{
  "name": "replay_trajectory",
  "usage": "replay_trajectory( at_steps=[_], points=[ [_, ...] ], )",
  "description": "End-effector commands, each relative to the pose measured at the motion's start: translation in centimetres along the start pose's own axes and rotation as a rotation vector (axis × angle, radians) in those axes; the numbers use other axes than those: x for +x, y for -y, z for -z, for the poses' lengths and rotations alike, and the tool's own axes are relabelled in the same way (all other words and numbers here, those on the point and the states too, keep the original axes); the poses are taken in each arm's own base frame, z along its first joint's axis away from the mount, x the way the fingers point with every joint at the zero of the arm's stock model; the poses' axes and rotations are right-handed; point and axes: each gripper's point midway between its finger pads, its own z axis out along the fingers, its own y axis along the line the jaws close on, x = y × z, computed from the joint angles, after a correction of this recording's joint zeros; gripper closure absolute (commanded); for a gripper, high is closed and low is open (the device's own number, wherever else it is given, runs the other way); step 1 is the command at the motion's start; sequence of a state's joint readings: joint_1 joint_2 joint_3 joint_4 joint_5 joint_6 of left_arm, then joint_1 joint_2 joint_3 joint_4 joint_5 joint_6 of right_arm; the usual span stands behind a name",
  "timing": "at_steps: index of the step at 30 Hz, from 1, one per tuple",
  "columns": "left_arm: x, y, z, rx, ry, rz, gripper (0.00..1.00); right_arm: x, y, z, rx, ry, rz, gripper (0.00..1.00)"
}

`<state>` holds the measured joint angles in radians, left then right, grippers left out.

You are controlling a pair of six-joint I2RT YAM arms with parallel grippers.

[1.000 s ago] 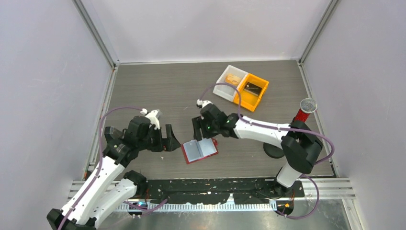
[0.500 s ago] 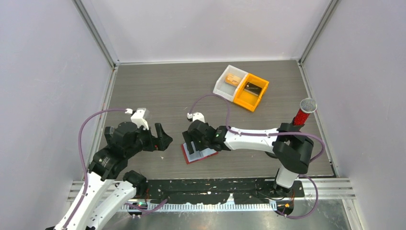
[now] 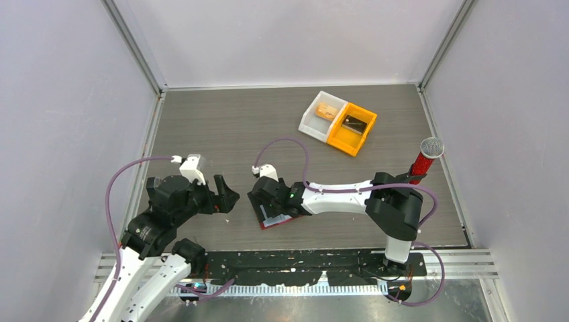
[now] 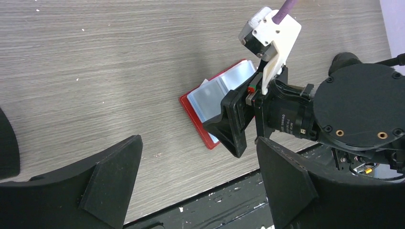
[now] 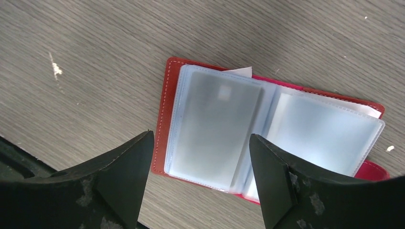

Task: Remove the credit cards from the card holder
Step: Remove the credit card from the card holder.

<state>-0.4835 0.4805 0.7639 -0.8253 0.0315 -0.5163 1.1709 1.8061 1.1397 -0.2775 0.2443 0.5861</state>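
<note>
I should lift a sleeve with my right gripper while my left gripper reaches the page's outer edge (image 5: 166,138), because the sleeves (image 5: 217,126) lie flat in a stack on the card holder.
The red card holder (image 3: 287,218) lies open on the table, pale blue-grey sleeves up; it also shows in the left wrist view (image 4: 210,98) and the right wrist view (image 5: 286,129). My right gripper (image 3: 266,203) is open and hovers low over the holder's left page, its fingers (image 5: 126,167) standing either side of that page. A faint card-shaped outline shows through the left sleeve (image 5: 217,124). An orange-tan credit card (image 3: 327,111) lies in the white bin. My left gripper (image 3: 225,199) is open and empty, left of the holder.
A white bin (image 3: 313,122) and an orange bin (image 3: 343,143) holding a dark item stand side by side at the back right. A red microphone with a silver head (image 3: 425,155) stands at the right. The black base rail (image 4: 229,195) runs along the near edge.
My right gripper moved left and toward the near edge, down over the holder's left page. My left arm drew back to the left. The holder barely shifted.
</note>
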Motion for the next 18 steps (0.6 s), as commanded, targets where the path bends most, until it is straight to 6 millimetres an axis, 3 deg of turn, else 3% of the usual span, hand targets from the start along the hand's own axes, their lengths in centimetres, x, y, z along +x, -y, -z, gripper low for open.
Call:
replay_trajectory(
  at_steps=[1, 8, 14, 18],
  points=[
    [-0.5, -0.1, 0.0, -0.001, 0.045, 0.002, 0.05, -1.1, -0.1, -0.3, 0.032, 0.037, -0.016, 0.21],
    [-0.8, -0.5, -0.3, -0.029, 0.068, 0.04, 0.01, -0.3, -0.3, -1.1, 0.043, 0.014, -0.003, 0.23],
    [0.8, 0.1, -1.1, 0.006, -0.024, 0.038, 0.0, -0.4, -0.5, -0.8, 0.025, 0.031, -0.014, 0.41],
    [1.8, 0.1, -1.8, 0.014, -0.079, 0.035, 0.01, -0.9, -1.5, -0.2, -0.032, 0.044, -0.035, 0.43]
  ],
)
